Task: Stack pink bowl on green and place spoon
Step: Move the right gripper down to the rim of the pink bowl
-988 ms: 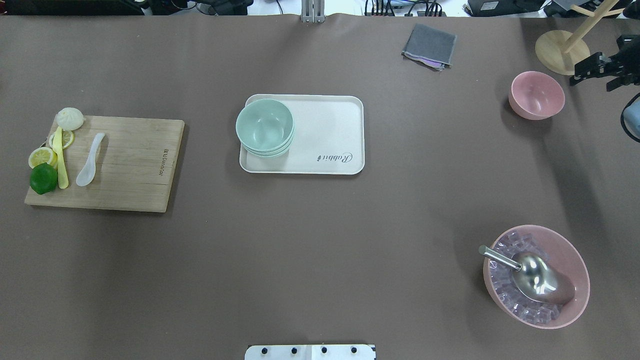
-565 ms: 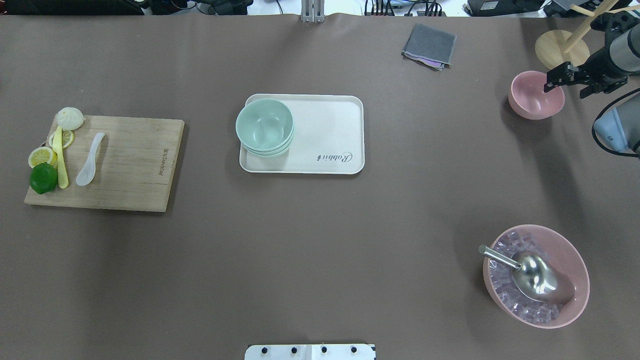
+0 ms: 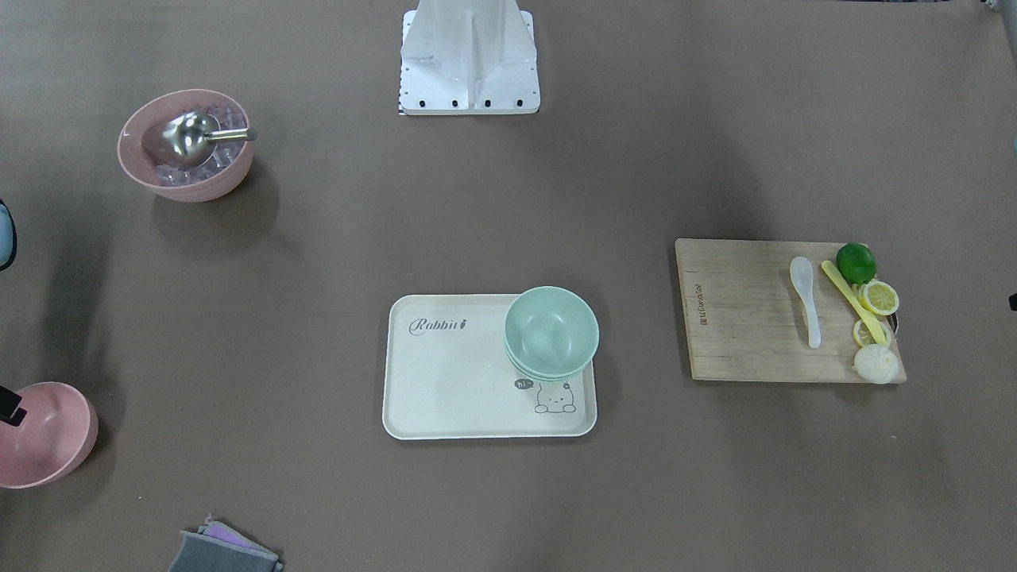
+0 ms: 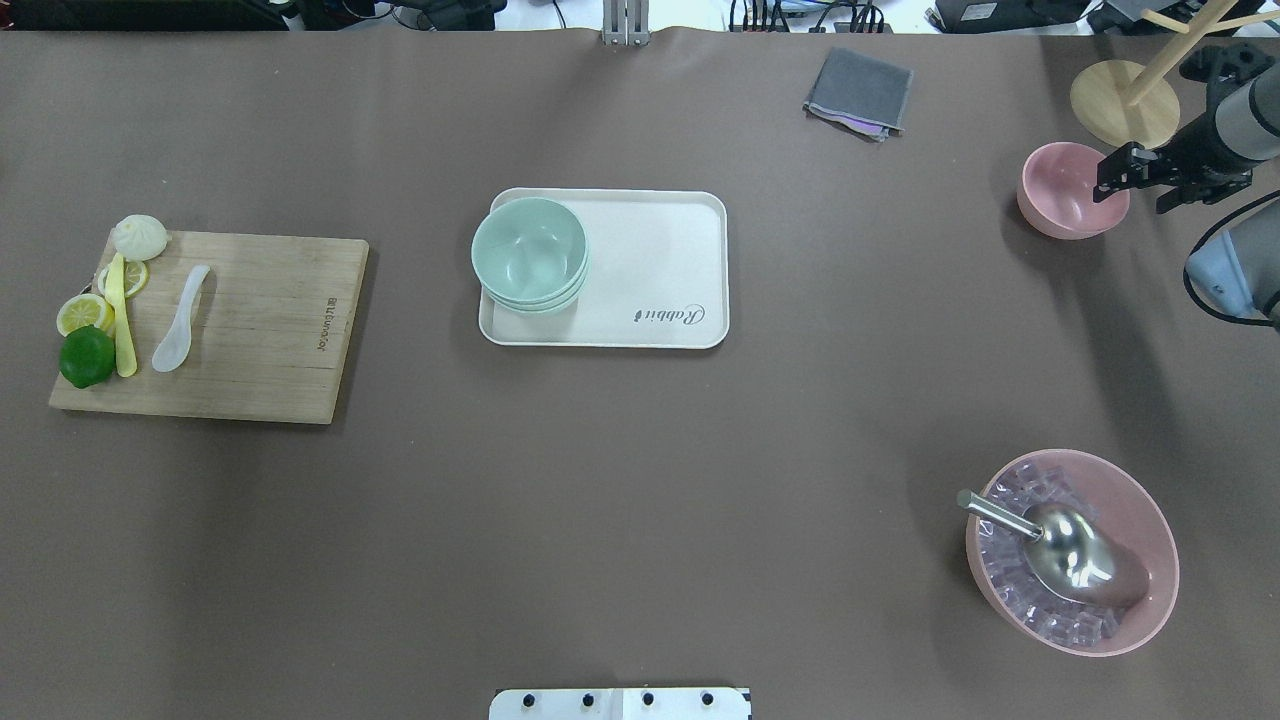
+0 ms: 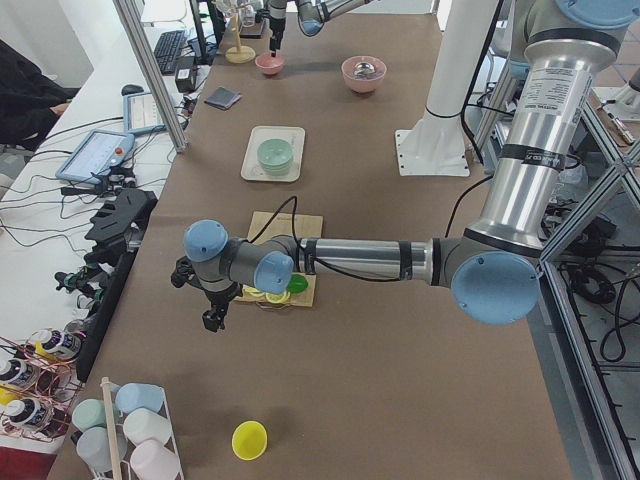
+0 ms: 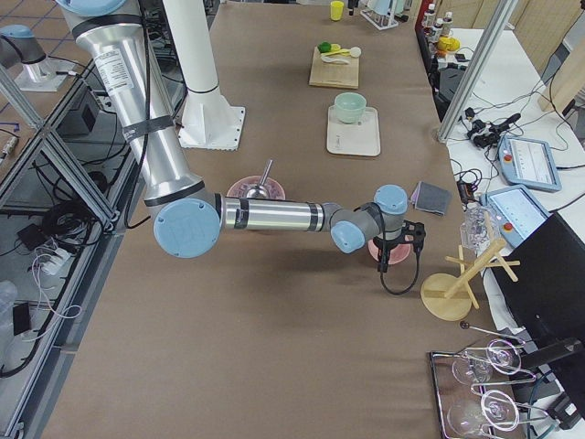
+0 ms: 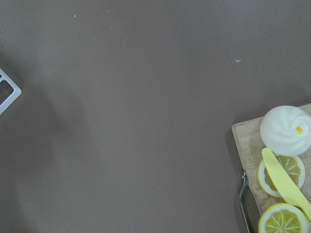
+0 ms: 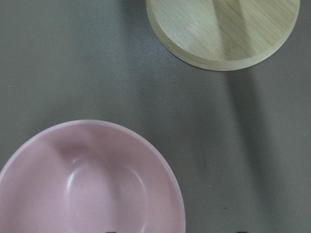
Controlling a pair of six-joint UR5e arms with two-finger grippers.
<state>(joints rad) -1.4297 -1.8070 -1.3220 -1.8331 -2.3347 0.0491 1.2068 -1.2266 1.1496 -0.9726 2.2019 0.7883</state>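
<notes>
The pink bowl (image 3: 48, 434) should sit deep inside the green bowls when I lower it, with its rim just above them, because their opening (image 3: 551, 332) is similarly wide.
The pink bowl (image 4: 1062, 195) stands upright at the far right of the table; it also shows in the right wrist view (image 8: 87, 184). My right gripper (image 4: 1140, 185) is open and straddles the bowl's right rim, one finger over the inside. The nested green bowls (image 4: 528, 250) sit on the left end of a cream tray (image 4: 670, 260). The white spoon (image 4: 180, 320) lies on a wooden cutting board (image 4: 270, 330) at the far left. My left gripper (image 5: 213, 318) hovers beyond the board's outer end; I cannot tell whether it is open.
The board also holds a lime (image 4: 86, 357), lemon slices, a yellow utensil (image 4: 122, 320) and a bun (image 4: 140, 236). A pink bowl of clear cubes with a steel scoop (image 4: 1070, 555) stands near right. A wooden stand base (image 4: 1110, 95) and a grey cloth (image 4: 860, 90) lie at the far edge.
My right gripper has moved left from beside the wooden stand to the pink bowl's right rim and dropped a little. The bowls and spoon have not moved.
</notes>
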